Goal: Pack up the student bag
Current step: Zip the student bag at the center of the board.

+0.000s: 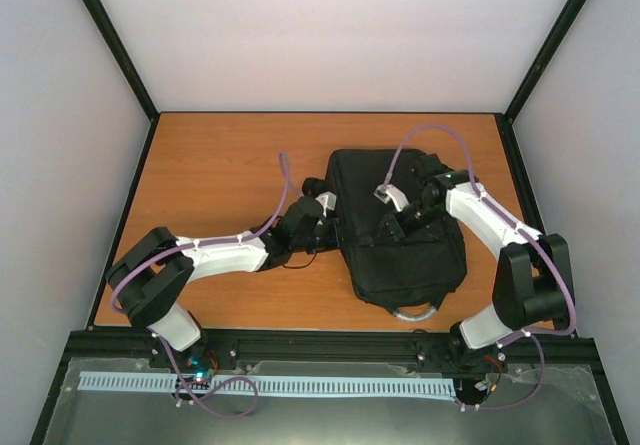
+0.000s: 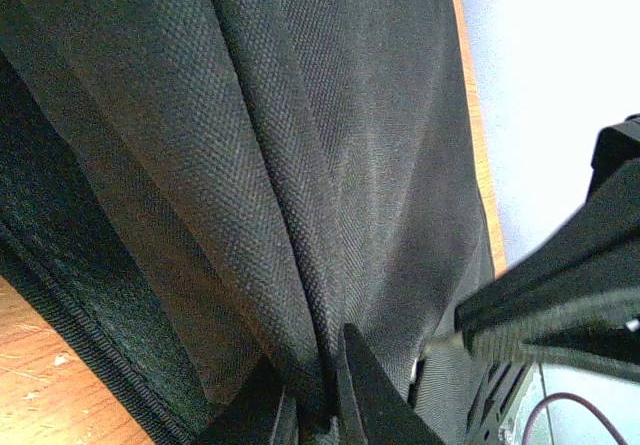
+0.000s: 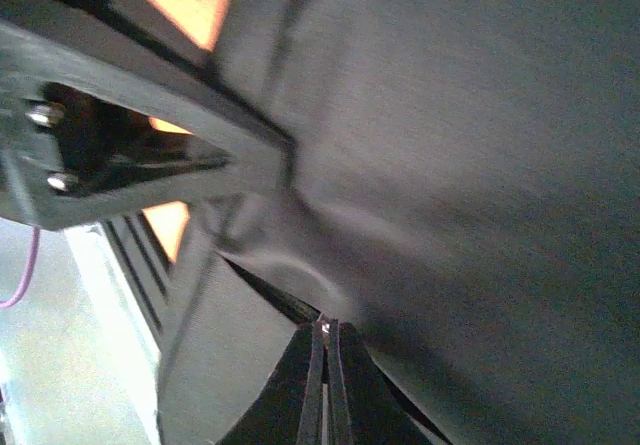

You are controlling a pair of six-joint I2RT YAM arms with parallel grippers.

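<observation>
The robot's right gripper has hold of the zip pull while its left gripper goes on holding the bag's edge in place, so the robot should go on pulling along the zip line until the pull gets to its end.
The student bag is a large black fabric backpack lying flat on the right half of the wooden table, its grey loop handle towards the arms. My left gripper is at the bag's left edge, shut on a raised fold of the woven black fabric, which runs down between its jaws. My right gripper rests on top of the bag. Its jaws are pressed together, with a small shiny zip pull at their tips beside a dark zip line. The bag's inside is hidden.
Bare orange tabletop lies left of and behind the bag. Black frame posts and pale walls enclose the table on three sides. The right arm shows at the right of the left wrist view, the left gripper's body at the upper left of the right wrist view.
</observation>
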